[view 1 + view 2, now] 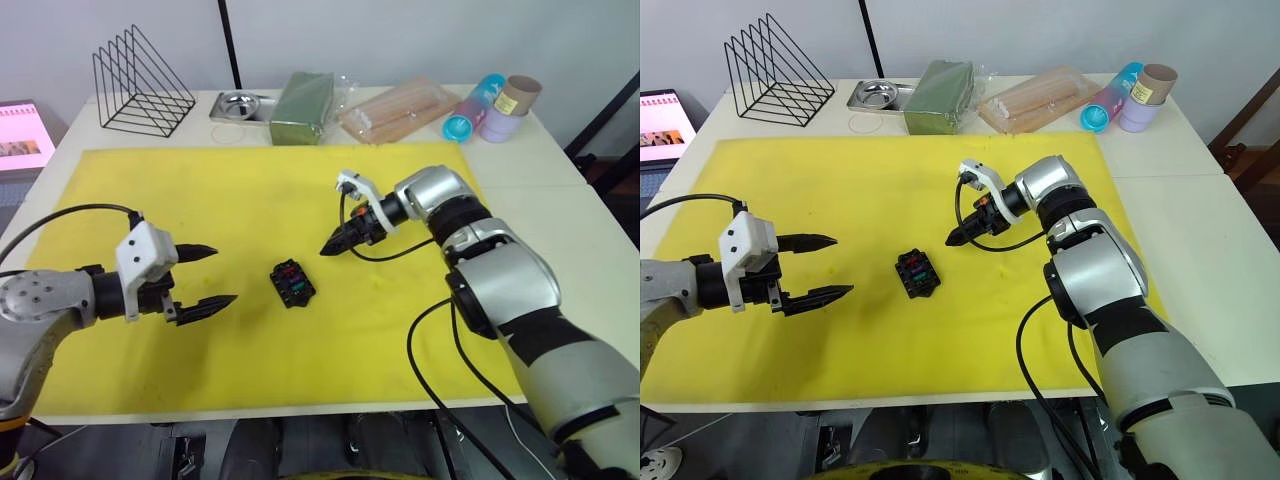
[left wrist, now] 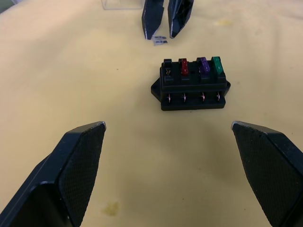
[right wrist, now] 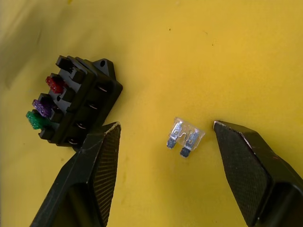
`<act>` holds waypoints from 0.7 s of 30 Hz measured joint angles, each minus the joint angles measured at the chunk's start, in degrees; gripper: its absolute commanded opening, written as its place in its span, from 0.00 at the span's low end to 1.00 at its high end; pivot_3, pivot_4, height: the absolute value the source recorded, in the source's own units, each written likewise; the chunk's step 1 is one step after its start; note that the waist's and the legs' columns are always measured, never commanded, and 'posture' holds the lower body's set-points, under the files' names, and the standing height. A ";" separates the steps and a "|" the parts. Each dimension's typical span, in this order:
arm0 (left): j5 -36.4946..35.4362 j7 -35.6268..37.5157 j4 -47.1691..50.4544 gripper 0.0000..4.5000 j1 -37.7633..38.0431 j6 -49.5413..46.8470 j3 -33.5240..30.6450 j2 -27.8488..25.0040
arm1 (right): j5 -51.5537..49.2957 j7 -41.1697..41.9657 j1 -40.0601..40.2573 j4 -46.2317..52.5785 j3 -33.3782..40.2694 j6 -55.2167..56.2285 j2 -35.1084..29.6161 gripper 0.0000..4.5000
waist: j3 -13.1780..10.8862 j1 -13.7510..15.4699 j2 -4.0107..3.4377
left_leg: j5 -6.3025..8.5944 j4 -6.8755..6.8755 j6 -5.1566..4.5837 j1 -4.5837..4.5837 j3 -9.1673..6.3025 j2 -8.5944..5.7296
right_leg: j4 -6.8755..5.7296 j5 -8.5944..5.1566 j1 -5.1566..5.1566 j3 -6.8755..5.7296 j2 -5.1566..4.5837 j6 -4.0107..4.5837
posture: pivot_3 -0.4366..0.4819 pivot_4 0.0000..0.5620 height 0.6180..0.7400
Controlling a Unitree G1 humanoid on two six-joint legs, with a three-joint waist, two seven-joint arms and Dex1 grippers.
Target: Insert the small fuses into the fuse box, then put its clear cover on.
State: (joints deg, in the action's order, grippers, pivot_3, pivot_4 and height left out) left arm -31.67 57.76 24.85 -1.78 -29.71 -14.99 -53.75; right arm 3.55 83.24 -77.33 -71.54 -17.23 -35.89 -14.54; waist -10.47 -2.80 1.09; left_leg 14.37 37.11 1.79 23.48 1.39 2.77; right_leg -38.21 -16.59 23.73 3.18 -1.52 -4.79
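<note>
I expect the pale fuse to tip edge-on when I pinch and raise it, because the pale fuse's broad clear side faces up between my open fingers.
The black fuse box lies mid-mat with red, purple and green small fuses standing in its slots; one end slot is empty. A pale, near-clear fuse lies flat on the mat just beyond the box. My right gripper is open, with a finger on each side of that loose fuse, not touching it. To the box's left, my left gripper hovers wide open, holding nothing. Beyond the right fingers a transparent edge shows; I cannot tell if it is the clear cover.
The yellow mat covers most of the table. Along the back edge stand a wire rack, a metal tray, a green packet, a clear bag of sticks and coloured tubes. A screen sits at far left.
</note>
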 measured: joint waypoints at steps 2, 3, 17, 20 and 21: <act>0.00 -0.22 0.01 1.00 0.38 0.00 0.00 0.00 | 0.25 0.21 0.00 -0.21 0.23 -0.04 0.05 0.65 | 0.00 0.00 0.00 | 0.00 0.00 0.00 0.00 0.00 0.00 | 0.00 0.00 0.00 0.00 0.00 0.00 | 0.48 0.27 1.00; 0.00 -0.33 0.01 1.00 0.66 0.00 0.00 0.00 | 0.40 0.30 0.00 -0.23 0.30 -0.04 0.05 0.59 | 0.00 -0.01 0.00 | 0.00 0.00 0.00 0.00 0.00 0.00 | 0.00 0.00 0.00 0.00 0.00 0.00 | 0.48 0.27 1.00; 0.11 -0.62 0.01 1.00 0.96 0.40 0.00 0.00 | 0.85 -0.73 -0.40 -2.40 2.87 -2.68 0.28 0.37 | 0.00 0.05 0.00 | 0.00 0.00 0.00 0.00 0.00 -0.01 | 0.00 0.00 0.00 0.00 -0.01 0.00 | 0.48 0.27 1.00; 0.38 -0.68 0.01 1.00 0.93 0.52 0.00 0.01 | 0.95 -0.77 -0.40 -2.40 2.92 -2.68 0.31 0.29 | 0.00 0.05 0.00 | 0.00 0.00 0.00 0.00 0.00 -0.01 | 0.00 0.00 0.00 0.00 0.00 0.00 | 0.48 0.27 1.00; 0.44 -0.70 0.01 1.00 0.93 0.54 0.00 0.01 | 1.14 -0.85 -0.40 -2.40 2.91 -2.65 0.31 0.25 | 0.00 0.05 0.00 | 0.00 0.00 0.00 0.00 0.00 -0.01 | 0.00 0.00 0.00 0.00 0.00 0.00 | 0.48 0.27 1.00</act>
State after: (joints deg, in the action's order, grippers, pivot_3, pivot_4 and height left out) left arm -31.22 57.07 24.86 -0.86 -29.16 -14.99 -53.75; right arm 4.69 82.40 -77.73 -73.94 -14.31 -38.54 -14.23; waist -10.47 -2.75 1.09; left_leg 14.37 37.11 1.79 23.48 1.39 2.76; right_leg -38.21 -16.59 23.74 3.18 -1.52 -4.80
